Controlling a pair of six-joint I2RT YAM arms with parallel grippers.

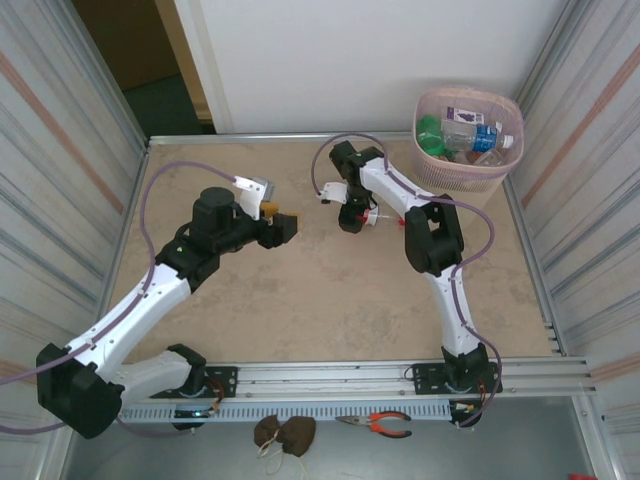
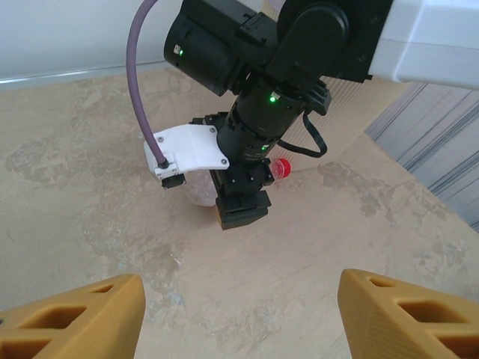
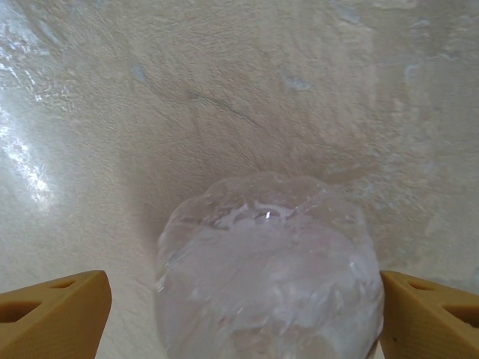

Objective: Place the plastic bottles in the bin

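My gripper will drop the clear plastic bottle (image 1: 380,216) in, and it will come to rest across the top of the other bottles, because they already pile up inside the bin (image 1: 468,138).
A clear plastic bottle (image 3: 266,254) with a red cap (image 2: 281,168) lies on the beige table (image 1: 300,290) near the middle. My right gripper (image 3: 243,314) points down over it, open, its orange fingers (image 3: 52,314) straddling the bottle's base with a gap on the left side. In the top view the right gripper (image 1: 352,215) stands left of the bin. The pink perforated bin (image 1: 468,175) sits at the far right corner and holds several bottles (image 1: 470,135). My left gripper (image 1: 285,228) hovers open and empty, facing the right gripper from the left; its fingers (image 2: 82,314) frame bare table.
Corrugated metal walls (image 1: 60,150) close in the table on the left and right. A metal rail (image 1: 400,375) runs along the near edge. Below it lie orange-handled pliers (image 1: 380,424) and a brown pouch (image 1: 285,432).
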